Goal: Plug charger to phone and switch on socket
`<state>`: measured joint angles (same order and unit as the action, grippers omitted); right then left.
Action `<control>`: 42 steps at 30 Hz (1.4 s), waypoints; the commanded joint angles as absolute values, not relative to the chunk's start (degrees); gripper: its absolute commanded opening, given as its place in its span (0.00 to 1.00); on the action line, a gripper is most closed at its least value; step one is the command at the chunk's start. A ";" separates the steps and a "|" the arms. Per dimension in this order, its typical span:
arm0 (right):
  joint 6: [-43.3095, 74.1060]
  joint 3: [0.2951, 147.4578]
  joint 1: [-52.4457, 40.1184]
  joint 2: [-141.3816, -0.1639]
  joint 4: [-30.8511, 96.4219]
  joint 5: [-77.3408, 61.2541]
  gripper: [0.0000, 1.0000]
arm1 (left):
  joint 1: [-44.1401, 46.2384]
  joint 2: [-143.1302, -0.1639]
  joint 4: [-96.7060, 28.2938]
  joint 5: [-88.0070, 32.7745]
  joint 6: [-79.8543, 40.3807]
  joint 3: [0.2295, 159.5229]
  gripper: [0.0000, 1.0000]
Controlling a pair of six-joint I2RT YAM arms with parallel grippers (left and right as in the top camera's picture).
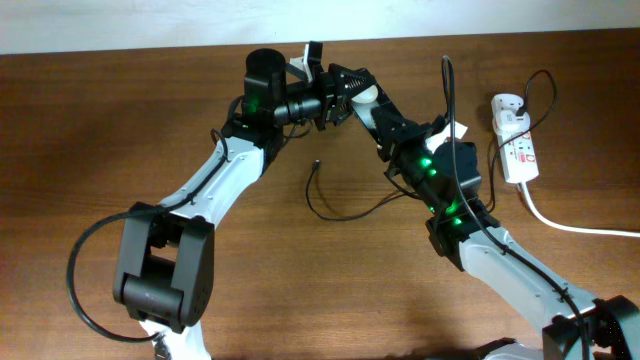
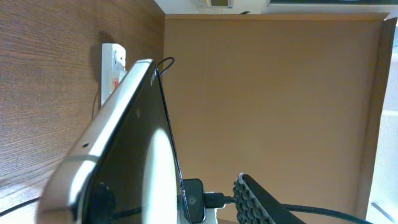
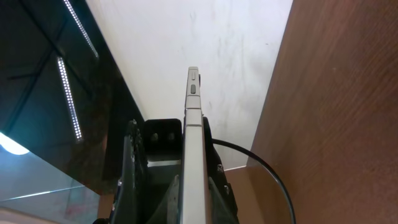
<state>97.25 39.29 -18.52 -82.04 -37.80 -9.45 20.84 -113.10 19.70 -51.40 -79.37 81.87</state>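
Observation:
My right gripper holds the phone (image 1: pixel 372 107) while the charger's plug (image 1: pixel 316 164) lies loose. I should take the phone with my left gripper, freeing my right one for the charger.
The phone (image 3: pixel 193 112) is held edge-on above the table's far side, its silver rim and side buttons facing the right wrist camera. My right gripper (image 3: pixel 193 182) is shut on it. In the left wrist view the phone (image 2: pixel 134 143) fills the left side, and my left gripper (image 2: pixel 208 202) is open, its padded finger standing apart from the phone's face. In the overhead view both grippers meet, left (image 1: pixel 322 96) and right (image 1: pixel 352 92), and partly hide the phone. The charger (image 1: pixel 330 208) lies loose on the table, its plug tip (image 1: pixel 316 162) free. The socket (image 1: pixel 515 140) lies at the right.
The socket also shows in the left wrist view (image 2: pixel 112 68). Its thick white cord (image 1: pixel 570 225) runs off to the right edge. The charger cable arcs up behind my right arm (image 1: pixel 447 75) toward the adapter (image 1: pixel 505 105). A wall stands behind the table's far edge.

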 commanded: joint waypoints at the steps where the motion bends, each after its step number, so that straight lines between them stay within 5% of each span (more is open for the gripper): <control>1: 97.01 40.84 -19.18 -81.87 -38.94 -10.04 0.04 | 21.02 -112.92 20.29 -50.83 -79.29 82.35 0.43; 14: 96.97 40.84 -19.18 -81.87 -39.72 -10.28 0.05 | 21.02 -112.92 20.27 -51.22 -79.31 82.35 0.05; 19: 96.97 40.84 -19.11 -81.87 -39.70 -10.24 0.35 | 20.99 -112.92 20.27 -51.42 -79.31 82.35 0.02; 30: 96.03 40.84 -19.11 -81.87 -36.18 -10.28 0.73 | 14.31 -112.92 20.25 -60.42 -78.39 82.35 0.00; 42: 90.21 40.82 -19.11 -81.87 -26.39 -13.54 0.84 | 8.16 -112.92 18.79 -68.27 -76.44 82.35 0.00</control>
